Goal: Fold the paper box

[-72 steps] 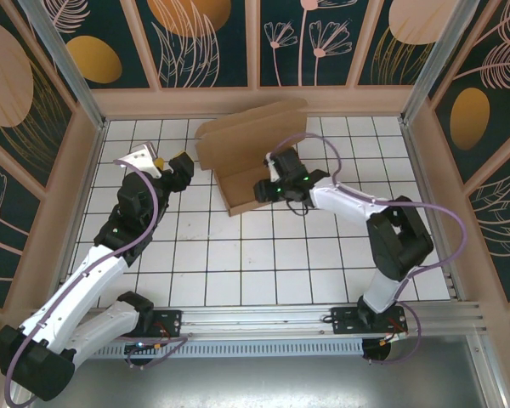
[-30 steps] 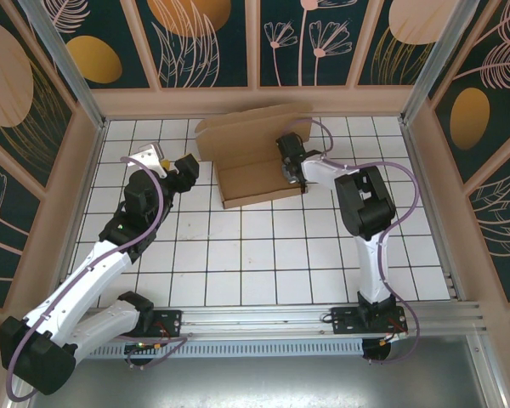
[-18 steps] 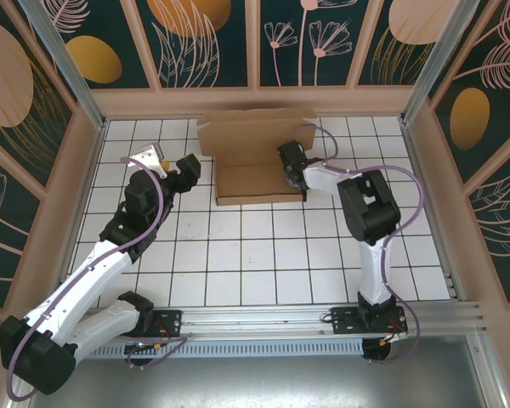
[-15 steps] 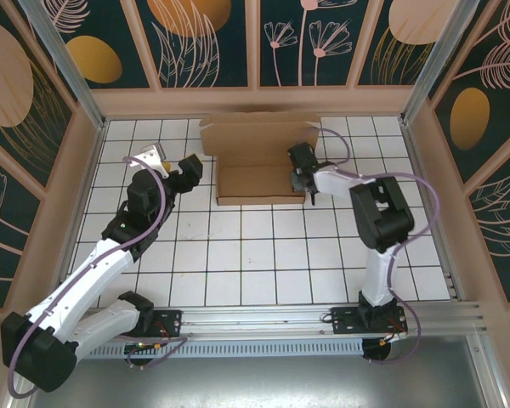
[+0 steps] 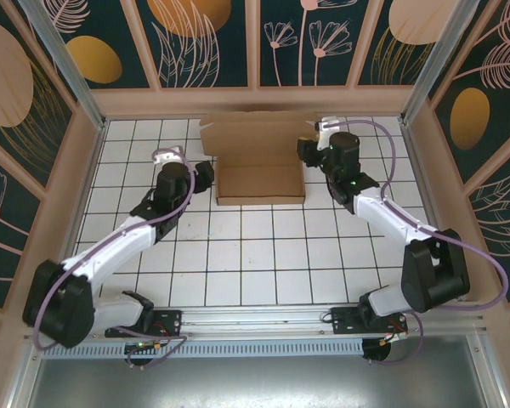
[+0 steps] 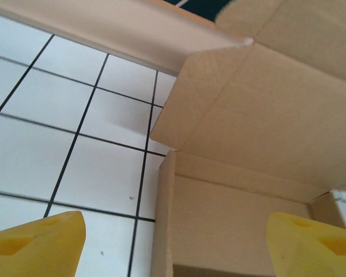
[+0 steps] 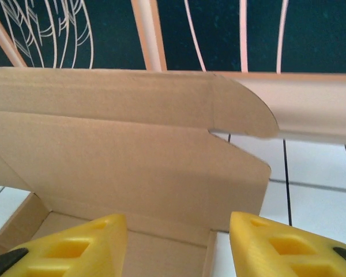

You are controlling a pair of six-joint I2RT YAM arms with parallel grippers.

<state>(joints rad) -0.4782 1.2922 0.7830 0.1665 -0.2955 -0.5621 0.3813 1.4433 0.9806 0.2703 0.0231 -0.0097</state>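
The lid panel [image 6: 277,115] has a crease along the tray's far side [image 6: 248,174], so it will swing over the tray when the robot pulls the panel's side flaps.
The paper box [image 5: 260,181] is a brown cardboard tray at the back middle of the tiled floor. Its lid panel [image 5: 255,136] stands up along the far side, with rounded side flaps. My left gripper [image 5: 206,175] is open just left of the tray. In the left wrist view the tray's left wall [image 6: 164,219] runs between my yellow fingers [image 6: 43,245], untouched. My right gripper [image 5: 307,154] is open at the tray's right rear corner. The right wrist view looks at the upright lid [image 7: 121,150], and the right wall [image 7: 210,257] lies between the fingertips [image 7: 279,245].
A low wooden rim [image 5: 255,102] borders the floor right behind the box, with dark patterned panels above it. Wooden side walls [image 5: 81,187] close in the left and right. White tiles [image 5: 263,255] stretch from the box toward the arm bases.
The right gripper has opened, let go of the box's right side and swung out to the right. The left gripper moved in toward the left wall. The box now sits square to the back rim.
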